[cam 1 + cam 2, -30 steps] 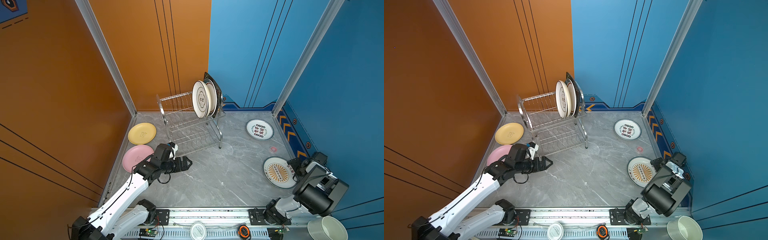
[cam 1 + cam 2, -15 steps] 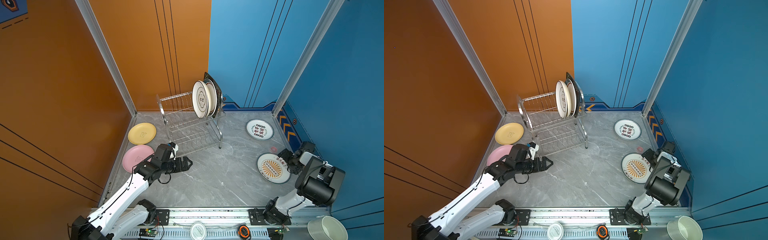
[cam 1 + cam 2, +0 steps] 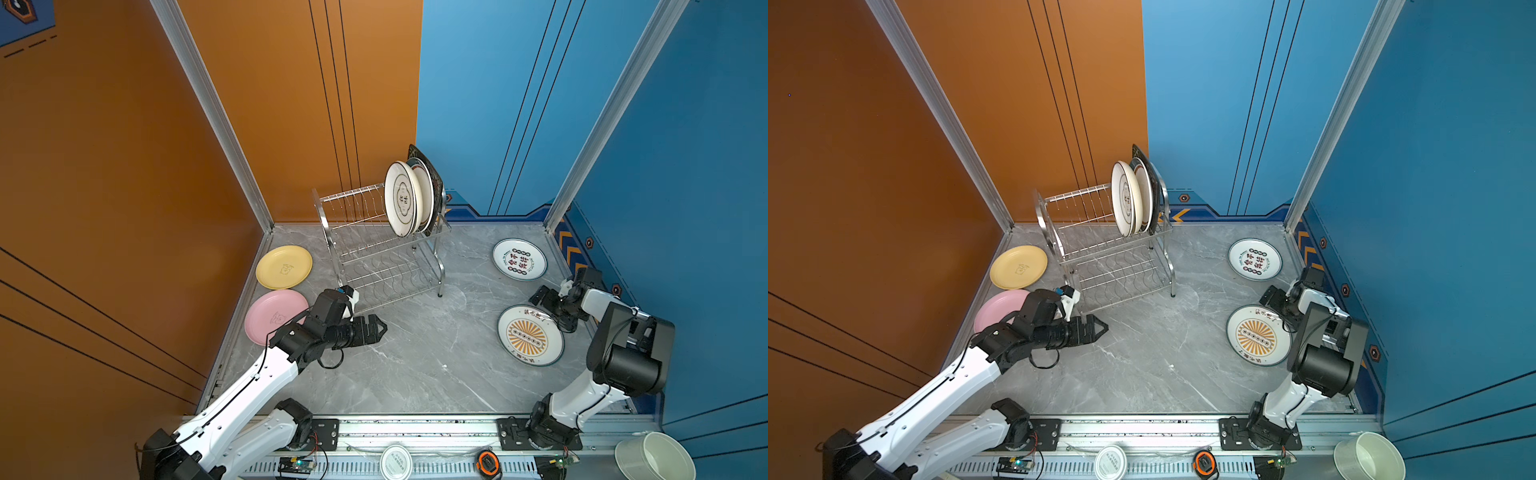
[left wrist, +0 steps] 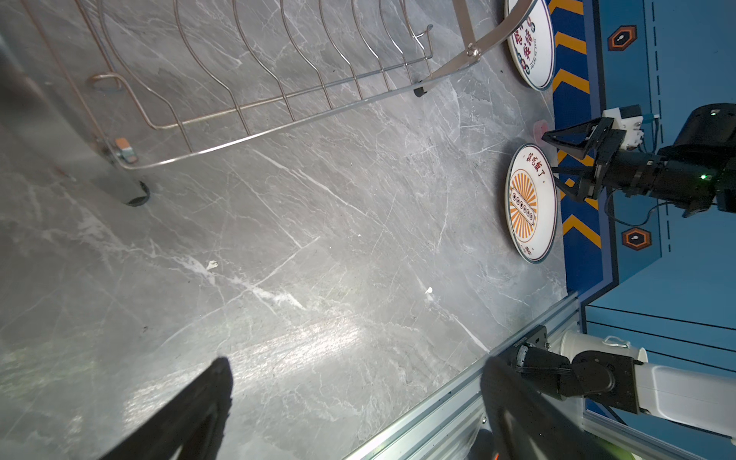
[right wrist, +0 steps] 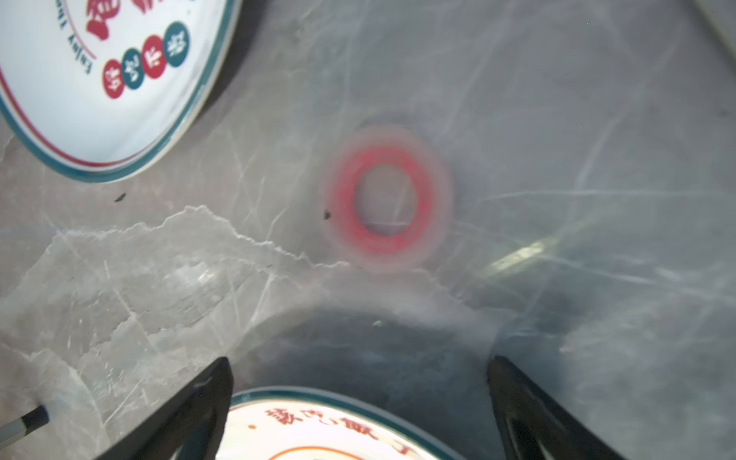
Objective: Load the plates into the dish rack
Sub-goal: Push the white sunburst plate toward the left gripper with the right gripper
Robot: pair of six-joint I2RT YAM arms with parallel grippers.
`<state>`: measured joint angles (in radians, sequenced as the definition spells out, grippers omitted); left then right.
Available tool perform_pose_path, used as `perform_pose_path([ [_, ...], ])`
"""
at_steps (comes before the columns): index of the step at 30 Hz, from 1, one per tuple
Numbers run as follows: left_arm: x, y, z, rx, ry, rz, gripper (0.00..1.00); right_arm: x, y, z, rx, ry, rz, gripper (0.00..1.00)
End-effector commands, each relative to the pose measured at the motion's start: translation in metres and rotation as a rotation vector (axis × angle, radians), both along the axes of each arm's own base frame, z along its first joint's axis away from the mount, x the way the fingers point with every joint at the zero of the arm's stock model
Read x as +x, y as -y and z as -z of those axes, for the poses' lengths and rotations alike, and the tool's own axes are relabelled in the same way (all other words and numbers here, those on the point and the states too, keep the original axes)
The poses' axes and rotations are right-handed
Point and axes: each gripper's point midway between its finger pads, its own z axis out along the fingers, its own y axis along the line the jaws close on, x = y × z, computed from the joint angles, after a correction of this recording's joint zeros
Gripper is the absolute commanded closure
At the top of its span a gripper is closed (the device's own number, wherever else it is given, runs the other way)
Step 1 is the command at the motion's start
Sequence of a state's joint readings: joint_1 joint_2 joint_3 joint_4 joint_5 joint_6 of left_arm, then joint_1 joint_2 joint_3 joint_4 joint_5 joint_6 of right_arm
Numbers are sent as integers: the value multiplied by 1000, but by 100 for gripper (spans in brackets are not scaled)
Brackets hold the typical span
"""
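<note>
I should go on pushing the plate's rim (image 3: 524, 307) toward the middle with my right gripper and close there, with open floor (image 3: 444, 344) between the sunburst plate and my left gripper.
The dish rack (image 3: 374, 257) (image 3: 1113, 259) holds three plates upright at its right end: a white one with characters (image 3: 400, 199), a beige one and a black square one. Flat on the floor lie a yellow plate (image 3: 284, 267), a pink plate (image 3: 270, 318), a white plate with characters (image 3: 519, 259) (image 5: 79, 79) and a sunburst plate (image 3: 530, 336) (image 4: 525, 203). My right gripper (image 3: 546, 311) (image 5: 360, 360) is open at the sunburst plate's far rim (image 5: 330, 426), which shows between the fingers. My left gripper (image 3: 380, 328) (image 4: 356, 366) hangs open and empty in front of the rack.
A small red ring (image 5: 386, 199) lies on the floor between the two white plates. A white bucket-like container (image 3: 654, 461), a round white lid (image 3: 396, 461) and an orange gadget (image 3: 487, 462) sit by the front rail. Walls stand close on three sides.
My right gripper has swung from the sunburst plate's right side round to its far rim. The plate has slid a little to the left. The left arm has barely moved.
</note>
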<state>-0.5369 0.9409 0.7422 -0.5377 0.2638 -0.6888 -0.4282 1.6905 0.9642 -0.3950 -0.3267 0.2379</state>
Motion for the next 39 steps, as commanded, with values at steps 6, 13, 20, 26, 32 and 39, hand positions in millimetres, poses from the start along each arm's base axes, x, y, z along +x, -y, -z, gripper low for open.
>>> perform_pose_path([
  [6, 2, 2, 0, -5, 24, -17, 2, -41, -75, 20, 179, -182, -139, 0],
  [13, 2, 3, 2, -10, 29, -15, 2, -74, -63, 17, 110, -253, -92, 0],
  [20, 0, 2, 4, -13, 31, -13, 2, -96, -55, 16, 155, -282, -25, 0],
  [26, -2, 0, 2, -20, 42, -14, 2, -109, -73, 16, 233, -290, -14, 0],
  [32, -5, -2, 2, -28, 45, -22, 2, -107, -105, 7, 297, -273, -55, 0],
  [39, -8, -2, 4, -32, 40, -22, 2, -112, -150, 5, 362, -255, -118, 0],
])
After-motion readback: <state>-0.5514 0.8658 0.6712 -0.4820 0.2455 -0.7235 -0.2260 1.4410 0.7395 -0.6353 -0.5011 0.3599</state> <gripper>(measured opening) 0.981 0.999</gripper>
